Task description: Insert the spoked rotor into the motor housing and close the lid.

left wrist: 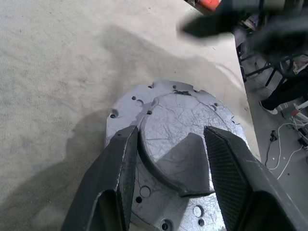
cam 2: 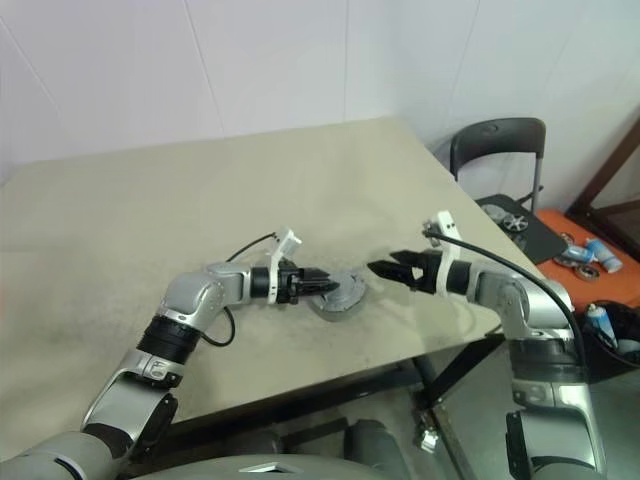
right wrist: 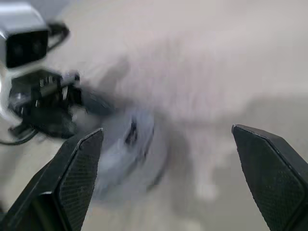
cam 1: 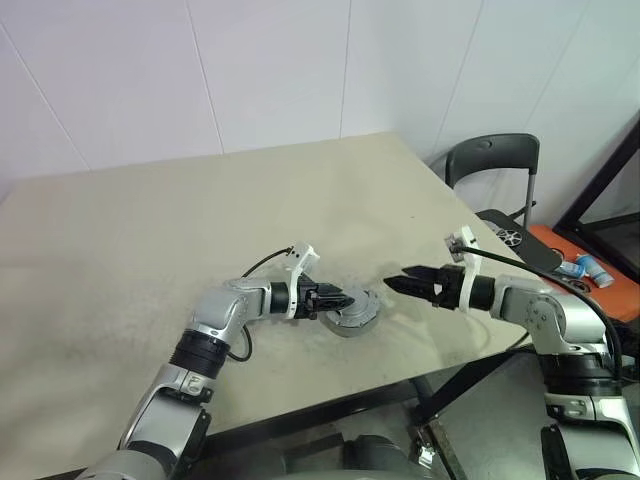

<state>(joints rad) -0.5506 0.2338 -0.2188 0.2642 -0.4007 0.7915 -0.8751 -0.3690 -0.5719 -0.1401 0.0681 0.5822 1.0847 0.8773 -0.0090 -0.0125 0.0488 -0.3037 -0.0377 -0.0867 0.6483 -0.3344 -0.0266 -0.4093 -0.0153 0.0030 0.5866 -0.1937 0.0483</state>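
My right gripper should squeeze the lid and the motor housing together at the lid's rim (cam 1: 374, 311) and lift them, because my left gripper is over the lid's raised middle (left wrist: 179, 127) and has no hold on the rim.
The lid (left wrist: 168, 125), a round silver-grey cover with a notched edge and raised centre hub, lies flat on the round grey motor housing (cam 1: 350, 326) near the table's front edge. My left gripper (cam 1: 345, 298) reaches in from the left, and its black fingers (left wrist: 118, 168) are parted just above the lid. My right gripper (cam 1: 395, 283) hovers just right of the lid, apart from it, its fingers (right wrist: 77, 168) spread wide open with nothing between them. The lid hides the spoked rotor and the inside of the housing.
The beige table (cam 1: 200, 200) ends close to the right of my right arm. Beyond that edge stand a black chair (cam 1: 492, 160) and an orange surface (cam 1: 590, 290) with small items on it. A white wall runs behind the table.
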